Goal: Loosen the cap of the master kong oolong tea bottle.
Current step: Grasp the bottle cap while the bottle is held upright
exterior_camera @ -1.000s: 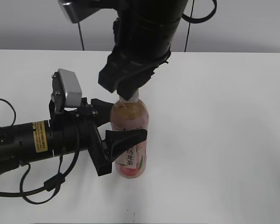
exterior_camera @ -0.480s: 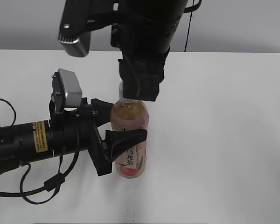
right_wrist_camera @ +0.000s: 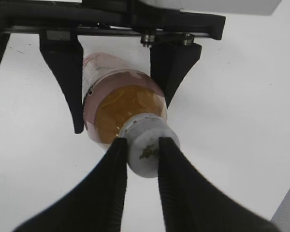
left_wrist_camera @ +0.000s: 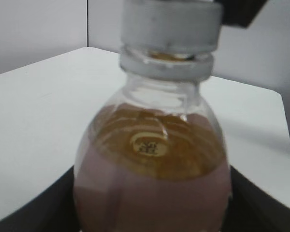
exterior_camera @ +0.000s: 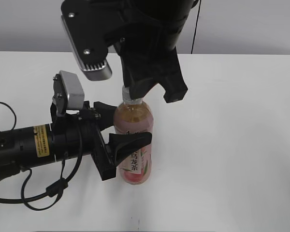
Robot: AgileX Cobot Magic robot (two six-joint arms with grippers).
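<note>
My right gripper is turned far round with the cap still on the bottle's neck [left_wrist_camera: 165,89]. Next, I open it, turn back and grip the cap [exterior_camera: 129,98] to twist further.
The master kong oolong tea bottle [exterior_camera: 135,166] stands upright on the white table, pink label facing front. My left gripper [exterior_camera: 131,123] reaches in from the left and is shut on the bottle's body, one finger on each side. My right gripper [exterior_camera: 135,93] comes down from above and is shut on the white cap [right_wrist_camera: 146,152]; its two black fingers [right_wrist_camera: 142,145] press on the cap's sides. The left wrist view shows the cap [left_wrist_camera: 170,24] above the bottle's shoulder [left_wrist_camera: 152,159], with my left fingers at the lower corners. In the exterior view the cap is mostly hidden.
The white table [exterior_camera: 232,145] spreads around the bottle. The left arm's body and cables [exterior_camera: 24,150] lie along the table at the left. The right arm's wrist camera block [exterior_camera: 89,48] hangs just above the left gripper's camera [exterior_camera: 70,92].
My right gripper has turned about the cap, its wrist camera block swinging down and around on the left. The bottle and my left gripper have stayed in place.
</note>
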